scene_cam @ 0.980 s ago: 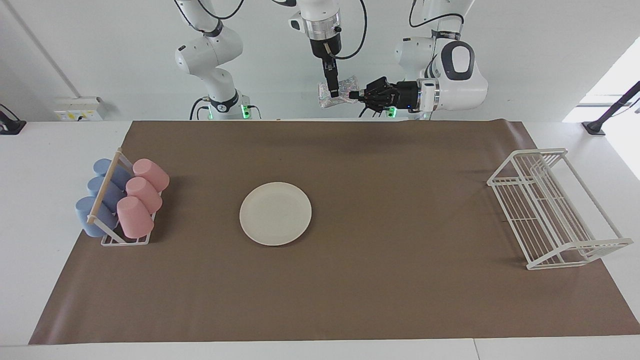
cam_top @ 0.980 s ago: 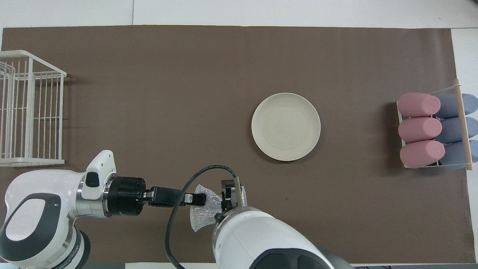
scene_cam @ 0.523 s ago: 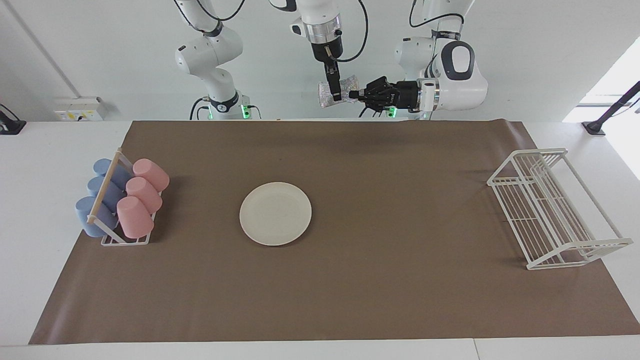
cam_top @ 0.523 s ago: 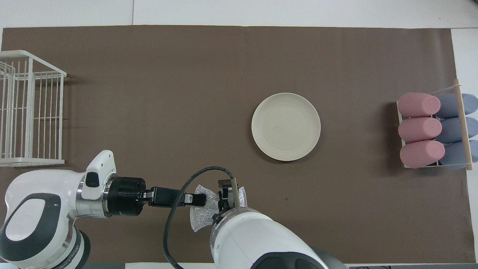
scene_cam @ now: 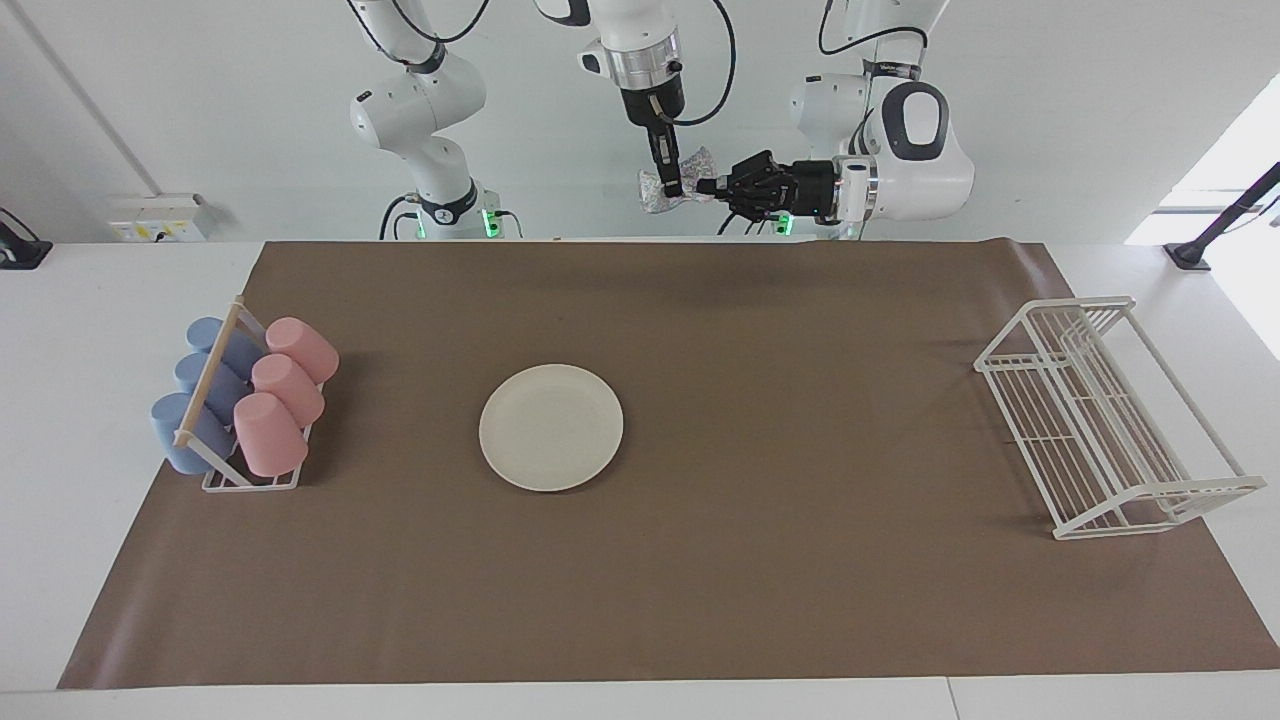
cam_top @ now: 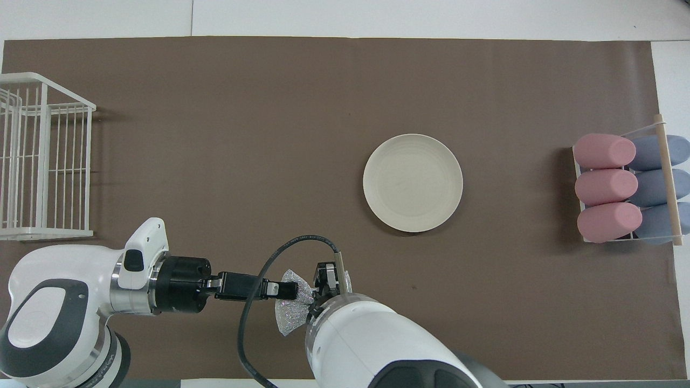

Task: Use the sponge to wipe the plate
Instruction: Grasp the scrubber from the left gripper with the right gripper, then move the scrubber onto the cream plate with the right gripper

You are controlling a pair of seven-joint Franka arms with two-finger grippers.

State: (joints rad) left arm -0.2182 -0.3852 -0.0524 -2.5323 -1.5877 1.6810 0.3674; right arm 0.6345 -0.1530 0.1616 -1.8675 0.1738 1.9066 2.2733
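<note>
Both of my grippers are holding the sponge (cam_top: pixel 292 311). Next, my left gripper opens and moves back from the sponge's end before my right gripper takes the sponge to the plate (cam_top: pixel 412 183).
The sponge (scene_cam: pixel 652 198), a silvery mesh wad, hangs in the air over the mat's edge nearest the robots, pinched into a bow shape (cam_top: pixel 290 319). My left gripper (scene_cam: pixel 712 187) lies level and is shut on one end of it (cam_top: pixel 294 290). My right gripper (scene_cam: pixel 672 188) points straight down and is shut on its middle; in the overhead view the right gripper (cam_top: pixel 325 280) is mostly covered by its own arm. The cream-white plate (scene_cam: pixel 551 427) lies flat on the brown mat, well away from both grippers (cam_top: pixel 413 182).
A rack of pink and blue cups (scene_cam: pixel 245 405) stands at the right arm's end of the mat (cam_top: pixel 625 188). A white wire dish rack (scene_cam: pixel 1105 415) stands at the left arm's end (cam_top: pixel 38 156).
My right gripper has shut on the sponge, squeezing its middle into a narrow waist. The right gripper has come down slightly. The plate has not moved.
</note>
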